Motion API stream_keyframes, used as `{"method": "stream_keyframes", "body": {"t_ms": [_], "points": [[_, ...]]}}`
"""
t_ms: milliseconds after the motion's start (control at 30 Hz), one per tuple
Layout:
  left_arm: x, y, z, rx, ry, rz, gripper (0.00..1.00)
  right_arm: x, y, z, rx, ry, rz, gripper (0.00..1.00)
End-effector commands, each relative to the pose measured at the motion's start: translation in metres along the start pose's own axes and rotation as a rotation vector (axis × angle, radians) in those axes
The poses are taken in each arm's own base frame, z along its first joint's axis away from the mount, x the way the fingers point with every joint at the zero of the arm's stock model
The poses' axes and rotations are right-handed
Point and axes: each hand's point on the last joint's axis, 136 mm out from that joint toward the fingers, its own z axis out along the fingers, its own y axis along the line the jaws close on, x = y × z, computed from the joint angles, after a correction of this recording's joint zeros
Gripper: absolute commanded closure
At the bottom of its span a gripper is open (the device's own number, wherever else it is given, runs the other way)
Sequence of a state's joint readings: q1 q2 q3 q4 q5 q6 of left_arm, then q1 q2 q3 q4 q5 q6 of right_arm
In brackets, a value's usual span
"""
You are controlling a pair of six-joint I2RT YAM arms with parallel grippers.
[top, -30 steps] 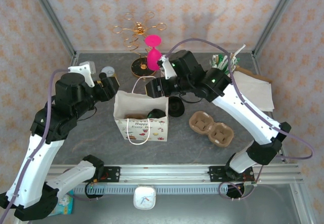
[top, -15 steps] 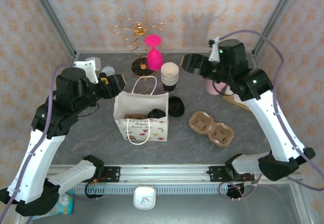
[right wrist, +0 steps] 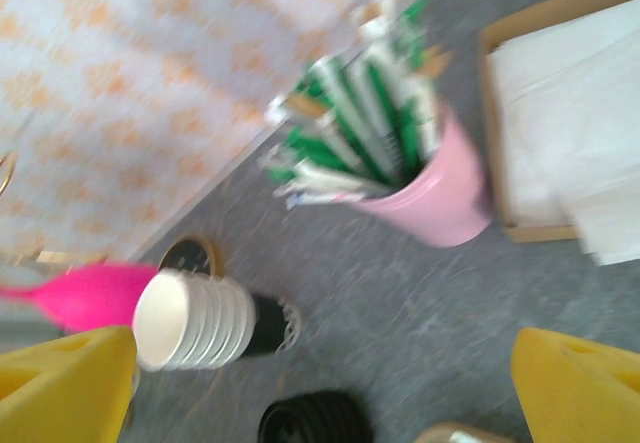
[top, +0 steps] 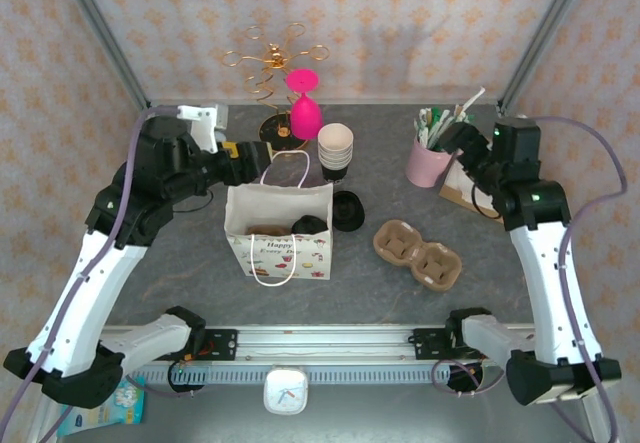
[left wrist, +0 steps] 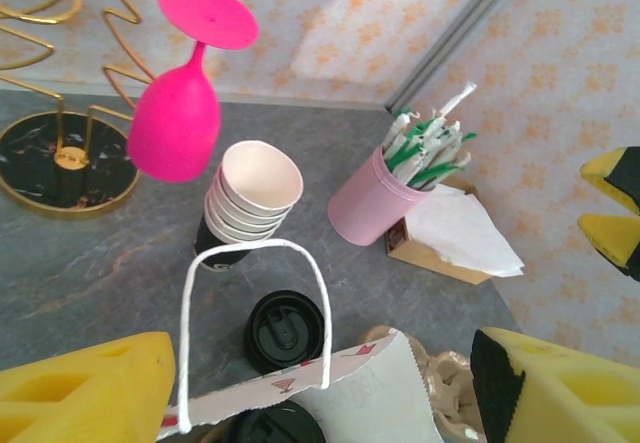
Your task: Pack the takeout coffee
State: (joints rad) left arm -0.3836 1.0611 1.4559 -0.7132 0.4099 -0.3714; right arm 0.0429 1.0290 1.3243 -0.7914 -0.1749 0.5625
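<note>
The napkin's corner sticks out freely past the napkin box's edge (right wrist: 540, 233), so I keep moving my open right gripper toward that corner (right wrist: 606, 253) until its fingers can pinch it.
The takeout coffee sits inside the white paper gift bag (top: 280, 248): its black lid (top: 310, 225) (left wrist: 275, 428) shows next to the brown carrier (top: 268, 230) that holds it. My left gripper (top: 250, 156) (left wrist: 320, 403) hovers open just behind the bag's back rim, above the white handle (left wrist: 255, 333), with nothing between its yellow fingers (left wrist: 80, 393). My right gripper (top: 457, 140) (right wrist: 320, 393) is open too, far back right beside the pink cup of straws (top: 428, 161); its view is blurred.
A stack of loose black lids (top: 347, 210) (left wrist: 287, 330) lies just right of the bag. An empty two-cup carrier (top: 418, 253) lies right of the bag. Unlidded cream cups (top: 335, 150), a gold rack holding a pink glass (top: 303, 113) and a napkin box (right wrist: 560, 133) stand at the back.
My right arm has swung from above the bag to the back right corner, its jaws opening. My left gripper has moved right towards the bag's back rim and opened wider.
</note>
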Motion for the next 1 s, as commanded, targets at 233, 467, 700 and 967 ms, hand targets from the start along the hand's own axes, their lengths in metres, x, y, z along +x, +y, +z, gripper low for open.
{"method": "stream_keyframes", "body": {"t_ms": [233, 467, 700, 967], "points": [[0.0, -0.011, 0.016, 0.071, 0.047, 0.144, 0.11, -0.025, -0.092, 0.029, 0.261, -0.052, 0.165, 0.03], [0.007, -0.005, 0.03, 0.067, 0.08, 0.161, 0.09, 0.014, -0.151, 0.077, 0.315, 0.042, 0.327, 0.05], [0.01, -0.001, 0.037, 0.06, 0.096, 0.187, 0.07, 0.065, -0.167, 0.121, 0.218, 0.133, 0.521, 0.19], [0.01, 0.008, 0.042, 0.013, 0.089, 0.195, 0.07, 0.056, -0.179, 0.148, 0.251, 0.097, 0.584, 0.36]]}}
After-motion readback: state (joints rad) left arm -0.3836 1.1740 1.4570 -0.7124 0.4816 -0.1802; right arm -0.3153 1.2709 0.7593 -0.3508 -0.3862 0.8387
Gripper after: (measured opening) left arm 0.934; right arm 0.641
